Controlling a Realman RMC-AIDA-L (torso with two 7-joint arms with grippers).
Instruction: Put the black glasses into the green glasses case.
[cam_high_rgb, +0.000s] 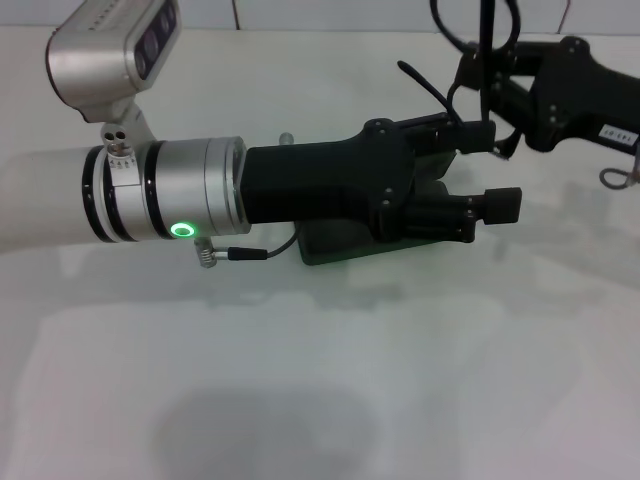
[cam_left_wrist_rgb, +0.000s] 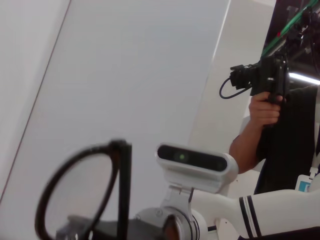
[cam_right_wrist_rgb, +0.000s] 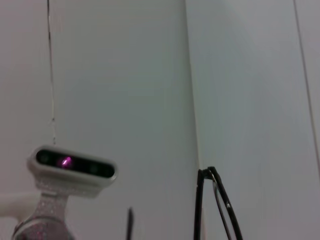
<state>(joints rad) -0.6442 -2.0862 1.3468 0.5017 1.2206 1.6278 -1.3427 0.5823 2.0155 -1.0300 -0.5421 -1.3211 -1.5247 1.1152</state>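
Note:
A temple of the black glasses (cam_high_rgb: 426, 85) sticks out from the glasses' frame. Next, my right gripper folds it against my left gripper (cam_high_rgb: 481, 136) before going into the case.
The black glasses (cam_high_rgb: 489, 60) hang in the air at the far right-centre of the table, thin wires rising from my right gripper (cam_high_rgb: 485, 98), which appears shut on them. A round lens (cam_left_wrist_rgb: 75, 197) shows close in the left wrist view, and the folded frame (cam_right_wrist_rgb: 199, 210) shows edge-on in the right wrist view. My left gripper (cam_high_rgb: 492, 170) reaches in from the left just below the glasses, open, its fingers wide apart. The green glasses case (cam_high_rgb: 335, 246) lies on the table under my left gripper, mostly hidden by it.
A white table (cam_high_rgb: 320, 380) spreads toward the near edge. My left forearm (cam_high_rgb: 150, 195) and its wrist camera (cam_high_rgb: 110, 50) cover the left-centre. Both wrist views point at the other arm's wrist camera (cam_left_wrist_rgb: 195, 162). A person (cam_left_wrist_rgb: 265, 107) holding a camera stands behind.

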